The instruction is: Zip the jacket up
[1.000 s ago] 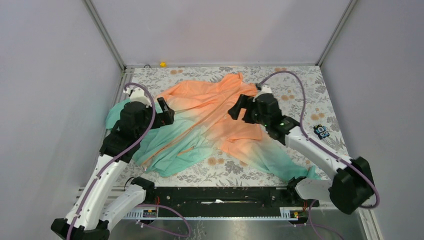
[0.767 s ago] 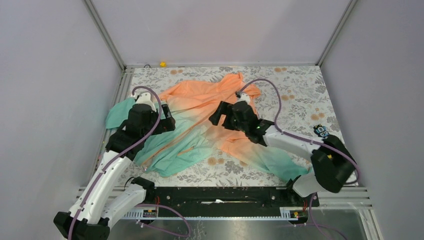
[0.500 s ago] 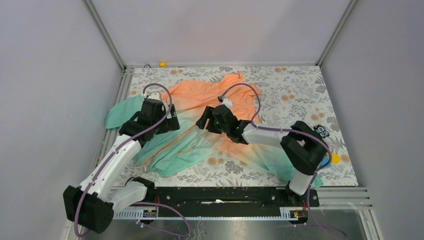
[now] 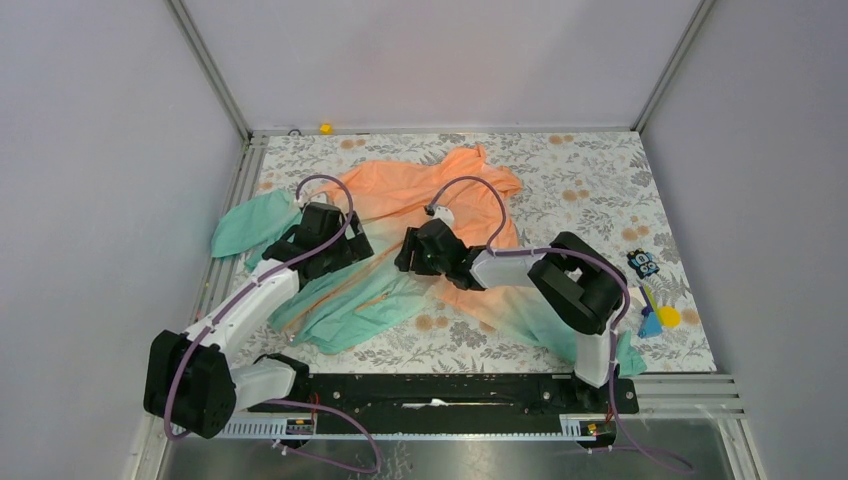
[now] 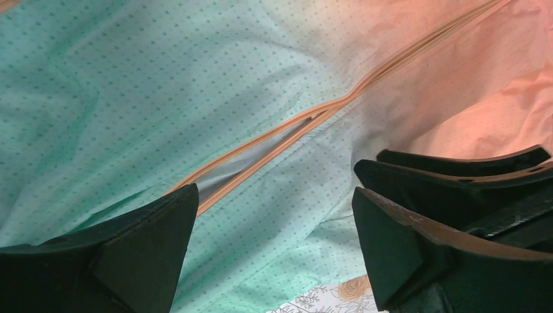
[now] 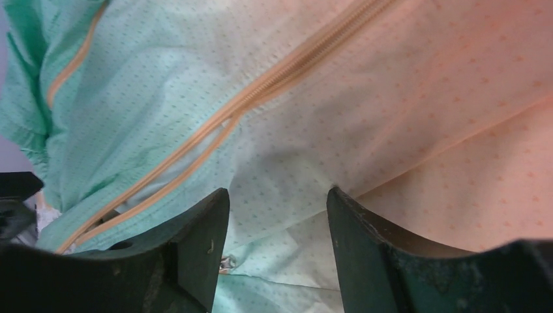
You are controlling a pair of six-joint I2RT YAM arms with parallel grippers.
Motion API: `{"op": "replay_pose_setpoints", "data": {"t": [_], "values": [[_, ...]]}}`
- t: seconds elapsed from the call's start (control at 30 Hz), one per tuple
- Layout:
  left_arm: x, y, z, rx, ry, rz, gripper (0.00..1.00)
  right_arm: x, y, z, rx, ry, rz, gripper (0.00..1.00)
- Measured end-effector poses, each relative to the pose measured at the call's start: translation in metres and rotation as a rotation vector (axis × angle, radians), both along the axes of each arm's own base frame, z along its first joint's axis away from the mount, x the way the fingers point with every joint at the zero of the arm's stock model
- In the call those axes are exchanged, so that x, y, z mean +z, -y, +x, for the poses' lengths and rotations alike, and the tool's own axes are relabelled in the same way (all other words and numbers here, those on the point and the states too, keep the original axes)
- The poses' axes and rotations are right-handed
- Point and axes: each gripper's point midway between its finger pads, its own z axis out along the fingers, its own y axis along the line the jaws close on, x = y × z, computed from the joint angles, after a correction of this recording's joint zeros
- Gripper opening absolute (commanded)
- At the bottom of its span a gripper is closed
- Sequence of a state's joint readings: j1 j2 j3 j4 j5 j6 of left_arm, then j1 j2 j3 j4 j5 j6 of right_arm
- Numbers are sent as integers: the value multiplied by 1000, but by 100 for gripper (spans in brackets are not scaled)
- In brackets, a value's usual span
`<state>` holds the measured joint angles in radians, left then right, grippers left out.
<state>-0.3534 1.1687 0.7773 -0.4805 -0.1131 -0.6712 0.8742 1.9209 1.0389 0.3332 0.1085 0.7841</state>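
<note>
The zipper's tapes [image 4: 338,288] lie apart from mid-length towards the hem, so my right gripper should hold the teal hem [image 4: 318,338] while my left gripper comes to the tapes.
The jacket [image 4: 420,195] lies spread on the floral table, orange at the back and fading to teal [image 4: 350,315] at the near hem. Its orange zipper [image 5: 287,134] is joined towards the orange end and splits into two tapes at about mid-length [image 6: 228,120]. My left gripper [image 4: 347,245] is open just above the teal fabric [image 5: 274,222], beside the split. My right gripper [image 4: 408,250] is open [image 6: 277,215] over the pale fabric right of the zipper. A small metal piece [image 6: 228,263] shows by its left finger. Both grippers are empty.
A small yellow object [image 4: 325,128] sits at the table's back edge. Small toys [image 4: 643,263] and a yellow and blue item [image 4: 660,318] lie at the right. Metal frame rails [image 4: 240,160] line the table's left side. A black rail [image 4: 440,390] runs along the near edge.
Both grippers have moved inward over the jacket: the left one to the right, the right one to the left and nearer. They now face each other across the zipper.
</note>
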Motion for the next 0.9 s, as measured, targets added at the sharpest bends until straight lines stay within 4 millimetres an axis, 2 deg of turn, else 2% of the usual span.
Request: {"op": "replay_pose_setpoints", "data": {"t": [0.07, 0.27, 0.47, 0.6, 0.67, 0.73, 0.9], "values": [[1, 2, 2, 5, 5, -11, 98, -8, 3, -1, -2, -5, -12, 58], [16, -3, 7, 31, 22, -29, 99, -13, 10, 5, -27, -4, -4, 43], [50, -33, 14, 104, 51, -58, 99, -15, 30, 26, -98, -10, 53, 44], [60, -45, 19, 103, 39, -49, 99, -14, 38, 35, -115, 0, 54, 47], [54, -49, 22, 90, 8, -44, 99, -14, 39, 37, -109, 6, 47, 47], [39, -51, 25, 69, -51, -35, 99, -14, 41, 39, -103, 6, 43, 48], [-20, -49, 34, 12, -240, -9, 95, -13, 51, 49, -116, -6, 58, 48]]}}
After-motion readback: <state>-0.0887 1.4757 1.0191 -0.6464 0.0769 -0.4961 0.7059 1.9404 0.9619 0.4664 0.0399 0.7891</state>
